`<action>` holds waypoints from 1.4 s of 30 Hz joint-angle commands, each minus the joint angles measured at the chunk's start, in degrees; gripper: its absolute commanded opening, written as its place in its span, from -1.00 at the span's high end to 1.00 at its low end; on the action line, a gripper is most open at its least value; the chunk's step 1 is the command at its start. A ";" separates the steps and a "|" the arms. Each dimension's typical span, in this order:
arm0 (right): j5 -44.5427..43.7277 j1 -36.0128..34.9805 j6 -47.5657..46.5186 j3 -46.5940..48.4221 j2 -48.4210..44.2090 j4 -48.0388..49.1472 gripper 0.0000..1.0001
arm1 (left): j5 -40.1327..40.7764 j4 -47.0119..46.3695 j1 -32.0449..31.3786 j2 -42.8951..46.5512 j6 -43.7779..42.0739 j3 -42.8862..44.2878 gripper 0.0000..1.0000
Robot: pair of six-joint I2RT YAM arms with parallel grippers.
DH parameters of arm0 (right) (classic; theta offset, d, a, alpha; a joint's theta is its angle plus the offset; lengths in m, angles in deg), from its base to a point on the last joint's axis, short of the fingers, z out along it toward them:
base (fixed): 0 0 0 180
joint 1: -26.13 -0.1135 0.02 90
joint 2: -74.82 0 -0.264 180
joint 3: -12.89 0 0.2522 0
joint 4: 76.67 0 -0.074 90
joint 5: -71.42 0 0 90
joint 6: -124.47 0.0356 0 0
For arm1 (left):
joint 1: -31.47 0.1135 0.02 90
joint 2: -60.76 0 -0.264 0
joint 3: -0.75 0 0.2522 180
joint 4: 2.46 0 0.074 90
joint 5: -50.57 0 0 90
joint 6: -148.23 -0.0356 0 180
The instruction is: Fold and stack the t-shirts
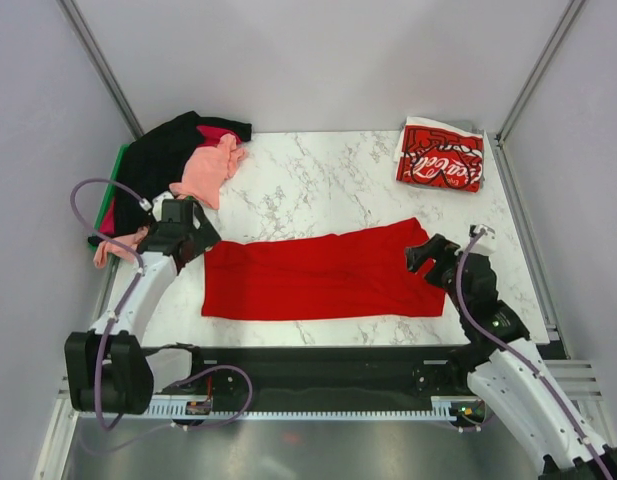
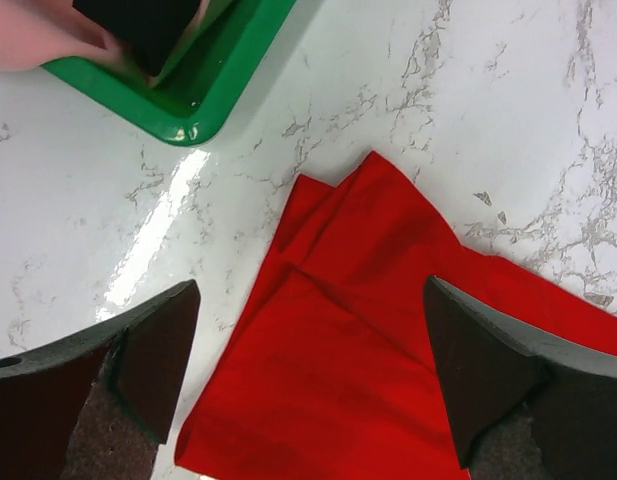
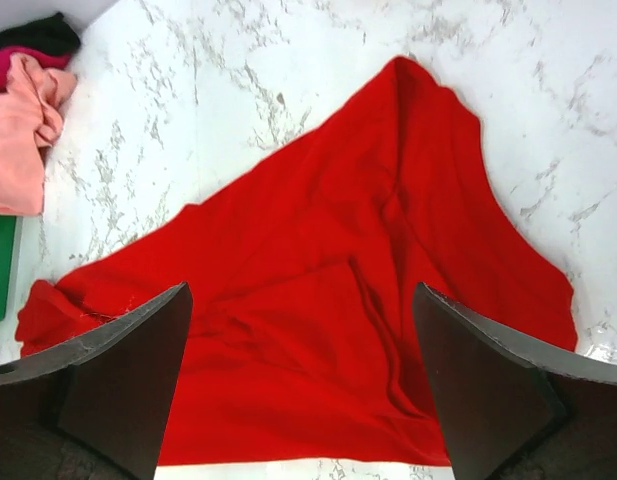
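The plain red t-shirt's corner near the green tray is crumpled and notched, so next I tug its upper peak straight with my left gripper before folding further.
A large plain red t-shirt lies folded into a long strip across the front of the marble table. My left gripper is open above its left end, holding nothing. My right gripper is open above its right end, holding nothing. A folded red Coca-Cola t-shirt lies at the back right. A heap of black, salmon-pink and magenta t-shirts sits at the back left; it also shows in the right wrist view.
A green plastic tray sits under the heap at the left edge. Grey walls and metal posts enclose the table. A pink piece of cloth hangs by the left arm.
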 commanded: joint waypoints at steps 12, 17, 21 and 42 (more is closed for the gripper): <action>12.25 -1.19 1.54 3.39 29.76 14.26 -0.90 | -8.56 -3.70 -18.43 -26.62 -5.50 20.00 -0.66; 12.25 -1.19 1.10 4.80 37.07 15.75 -0.90 | -10.78 -3.17 -22.21 -35.68 -5.76 23.25 -0.59; 12.34 -1.11 0.92 4.63 38.48 16.28 -0.91 | -10.61 -2.82 -24.06 -36.22 -5.76 23.17 -0.54; 14.18 -1.11 0.40 0.94 40.50 20.58 -0.90 | 14.20 7.20 -19.07 -32.34 -7.43 23.69 -0.33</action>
